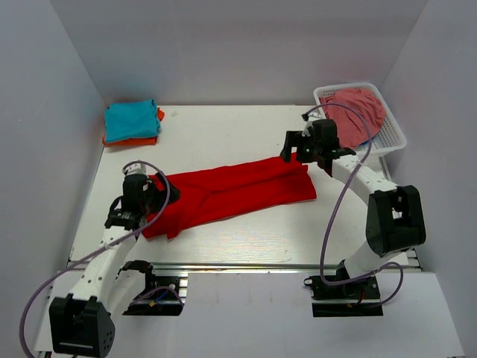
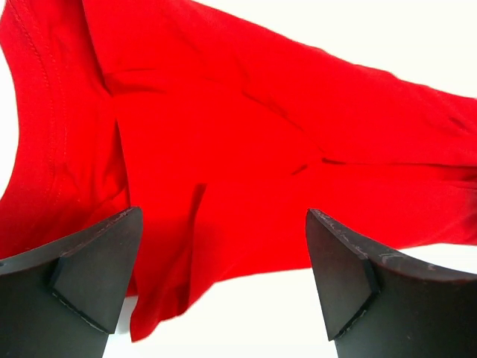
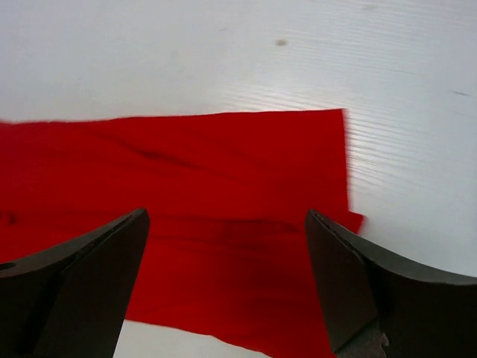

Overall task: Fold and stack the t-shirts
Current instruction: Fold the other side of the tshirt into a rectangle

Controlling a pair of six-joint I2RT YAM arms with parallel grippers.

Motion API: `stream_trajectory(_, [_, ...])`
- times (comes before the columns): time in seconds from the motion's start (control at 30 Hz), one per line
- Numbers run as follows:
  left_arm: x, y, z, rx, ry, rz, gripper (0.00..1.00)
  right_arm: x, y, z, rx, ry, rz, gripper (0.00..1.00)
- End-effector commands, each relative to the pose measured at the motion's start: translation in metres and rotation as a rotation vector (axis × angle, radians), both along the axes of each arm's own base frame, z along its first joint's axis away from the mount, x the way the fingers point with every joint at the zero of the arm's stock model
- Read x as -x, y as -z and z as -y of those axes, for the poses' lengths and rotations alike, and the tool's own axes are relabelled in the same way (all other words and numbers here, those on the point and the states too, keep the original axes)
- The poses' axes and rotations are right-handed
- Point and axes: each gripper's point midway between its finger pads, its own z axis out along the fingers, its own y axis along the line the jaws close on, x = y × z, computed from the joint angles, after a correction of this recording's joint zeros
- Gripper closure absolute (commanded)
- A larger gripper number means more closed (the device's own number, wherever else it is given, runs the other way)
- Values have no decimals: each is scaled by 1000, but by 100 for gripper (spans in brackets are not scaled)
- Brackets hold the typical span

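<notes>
A loose corner of the red t-shirt [image 1: 173,233] pokes out past the strip's near edge, so next my left gripper tucks that corner onto the strip [image 1: 189,207] before the next fold.
The bright red t-shirt [image 1: 231,192] lies folded lengthwise in a long strip across the middle of the table. My left gripper [image 1: 133,209] is open above its left, sleeve end; in the left wrist view the red cloth [image 2: 246,149] fills the space beyond the spread fingers. My right gripper [image 1: 302,149] is open above the strip's right end; the right wrist view shows the square hem end [image 3: 246,186] between the fingers. Neither holds cloth. A teal t-shirt [image 1: 131,119] lies folded on an orange one [image 1: 134,140] at the back left.
A white basket [image 1: 387,134] at the back right holds a crumpled pinkish-red garment [image 1: 358,112]. White walls close in the left, back and right. A metal rail [image 1: 246,266] runs along the table's near edge.
</notes>
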Motion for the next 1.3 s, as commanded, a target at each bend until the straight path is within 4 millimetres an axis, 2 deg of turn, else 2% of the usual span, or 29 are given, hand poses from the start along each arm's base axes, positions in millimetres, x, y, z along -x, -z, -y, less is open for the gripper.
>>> stream_trajectory(0.0, [-12, 3, 3, -9, 15, -28, 0, 0, -11, -48, -86, -228, 36, 10])
stream_trajectory(0.03, [-16, 3, 7, -16, 55, -28, 0, 8, -7, -65, -114, -308, 16, 10])
stream_trajectory(0.07, [-17, 15, 9, -18, 72, -68, 0, 7, -6, -69, -112, -326, 25, 10])
stream_trajectory(0.2, [-21, 22, 31, 21, 214, -105, 0, 2, 28, -73, -109, -290, -62, 10])
stream_trajectory(0.23, [-22, 22, 34, 21, 249, -96, 0, -1, 42, -66, -85, -253, -95, 10])
stream_trajectory(0.3, [-18, 20, 43, 45, 302, -92, 0, -4, 55, -54, -59, -160, -133, 10])
stream_trajectory(0.33, [-17, 19, 44, 45, 320, -89, 0, 2, 74, -46, -25, -131, -197, 10])
stream_trajectory(0.37, [-14, 23, 46, 55, 330, -100, 0, 0, 83, -34, 8, -50, -218, 10])
stream_trajectory(0.47, [-4, 35, 55, 80, 377, -132, 6, 14, 108, -19, 32, 30, -322, 10])
stream_trajectory(0.5, [-4, 35, 55, 80, 377, -133, 9, 16, 110, -19, 31, 29, -323, 10])
stream_trajectory(0.57, [1, 48, 50, 54, 357, -189, 17, 18, 110, -19, 11, 26, -314, 10])
stream_trajectory(0.7, [2, 54, 46, 24, 335, -209, 30, 19, 103, -25, -9, -9, -301, 10])
stream_trajectory(0.87, [-2, 57, 37, -30, 293, -208, 33, 21, 102, -32, -39, -44, -297, 10])
stream_trajectory(1.03, [-1, 70, 30, -84, 263, -263, 33, 24, 101, -34, -49, -60, -303, 10])
stream_trajectory(1.13, [-10, 73, 22, -132, 226, -247, 33, 23, 98, -36, -51, -72, -291, 10])
stream_trajectory(1.2, [-14, 77, 26, -149, 256, -248, 34, 22, 96, -35, -56, -72, -287, 10])
stream_trajectory(1.27, [-17, 75, 35, -121, 306, -224, 41, 23, 96, -36, -54, -76, -286, 10])
